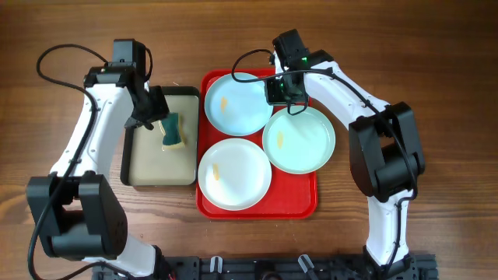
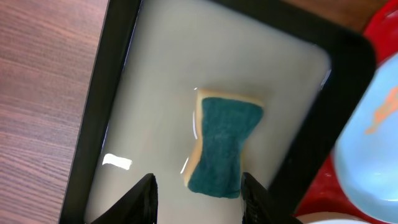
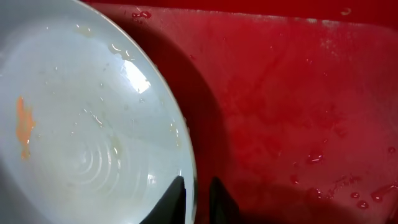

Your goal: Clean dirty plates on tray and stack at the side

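Note:
My left gripper should now go down until its open fingers, which span the sponge's narrow width (image 2: 216,177), are on both sides of the sponge's middle (image 1: 171,131), and then close.
Three plates lie on the red tray (image 1: 299,194): a pale blue plate (image 1: 233,105) at the back left, an aqua plate (image 1: 299,144) on the right and a white plate (image 1: 233,175) in front. Each has an orange smear. My right gripper (image 1: 284,92) is shut on the right rim of the pale blue plate (image 3: 81,124). In the right wrist view one finger of that gripper (image 3: 198,183) rests inside the plate and the other over the red tray (image 3: 280,112). My left gripper (image 2: 198,179) is partly open above a green-and-yellow sponge (image 2: 221,143).
The sponge (image 1: 173,132) lies in a small black-rimmed beige tray (image 1: 159,167) just left of the red tray. That beige tray's floor (image 2: 155,81) looks wet. Bare wooden table surrounds both trays. Cables run along each arm.

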Robot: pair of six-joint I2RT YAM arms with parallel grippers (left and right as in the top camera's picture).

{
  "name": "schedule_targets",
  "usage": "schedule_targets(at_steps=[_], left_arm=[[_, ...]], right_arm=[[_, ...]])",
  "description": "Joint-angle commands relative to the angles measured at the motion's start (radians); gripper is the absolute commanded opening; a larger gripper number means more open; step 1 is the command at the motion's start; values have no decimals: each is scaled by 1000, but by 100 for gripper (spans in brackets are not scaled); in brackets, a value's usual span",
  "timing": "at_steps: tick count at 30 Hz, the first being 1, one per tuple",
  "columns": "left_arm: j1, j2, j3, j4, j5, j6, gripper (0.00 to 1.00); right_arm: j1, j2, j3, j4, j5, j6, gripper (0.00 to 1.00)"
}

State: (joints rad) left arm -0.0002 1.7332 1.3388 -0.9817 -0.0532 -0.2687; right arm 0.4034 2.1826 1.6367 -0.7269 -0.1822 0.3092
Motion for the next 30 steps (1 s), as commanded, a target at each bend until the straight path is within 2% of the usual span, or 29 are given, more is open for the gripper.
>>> schedule_targets(at_steps=[1,3,6,8,12,15,21,24,30], left_arm=[[-3,15,-51,40,-24,-8,40],[-3,16,-70,53,-27,-8,40],[-3,16,-98,71,-27,-8,40],[-3,16,-134,112,-27,-8,41],[-4,16,-193,210,33,-7,50],[-4,16,-215,227,71,-8,40],[-5,16,-274,279,72,4,38],[-5,16,-294,329,192,109,37],[-5,16,-299,359,190,109,38]], right_arm=[[6,10,-26,13,-27,9,16],[10,11,-44,33,-29,9,14],[13,11,-46,39,-29,9,4],[13,11,-46,46,-29,9,4],[13,11,-46,46,-29,9,5],[13,11,-46,50,-29,9,5],[13,11,-47,51,-29,9,10],[13,11,-47,56,-29,8,10],[13,11,-47,49,-29,8,9]])
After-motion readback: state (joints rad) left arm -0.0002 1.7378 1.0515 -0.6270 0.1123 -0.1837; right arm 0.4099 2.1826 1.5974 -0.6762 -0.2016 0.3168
